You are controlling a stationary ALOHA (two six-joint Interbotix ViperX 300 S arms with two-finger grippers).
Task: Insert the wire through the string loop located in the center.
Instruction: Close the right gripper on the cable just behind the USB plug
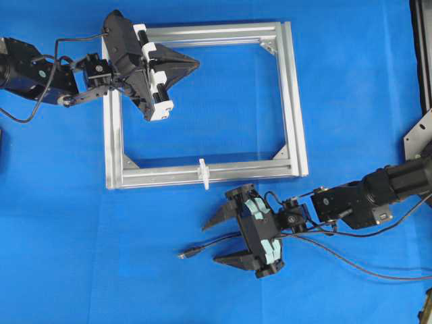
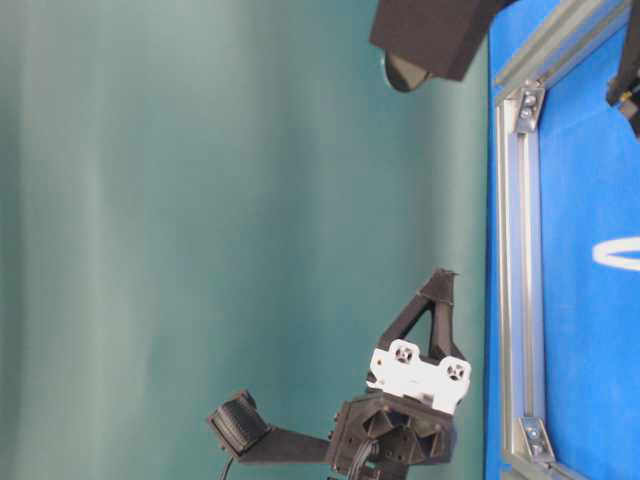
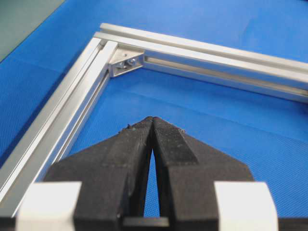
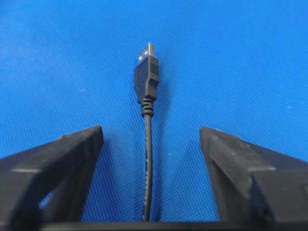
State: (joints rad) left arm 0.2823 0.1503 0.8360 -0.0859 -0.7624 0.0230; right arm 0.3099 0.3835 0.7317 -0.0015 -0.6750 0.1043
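Note:
The ribbed collar (image 4: 147,107) is just ahead of the right gripper's fingers, so the plug (image 1: 192,252) will point straight out when the robot lifts the wire.
The wire (image 1: 209,246) lies on the blue cloth in front of the frame, its plug (image 1: 183,255) pointing left. My right gripper (image 1: 210,241) is open and straddles the wire behind the plug. In the right wrist view the wire (image 4: 147,159) runs between the two fingers (image 4: 72,159) without touching either, and the plug (image 4: 147,72) lies ahead of them. The string loop (image 1: 203,173) stands white and upright on the middle of the frame's near bar. My left gripper (image 1: 196,64) is shut on nothing above the frame's far left corner, its tips (image 3: 152,120) pressed together.
The silver square aluminium frame (image 1: 293,101) lies flat on the cloth, with corner brackets (image 3: 126,62) inside. The wire trails off to the right (image 1: 378,273) under the right arm. A metal plate (image 1: 422,135) sits at the right edge.

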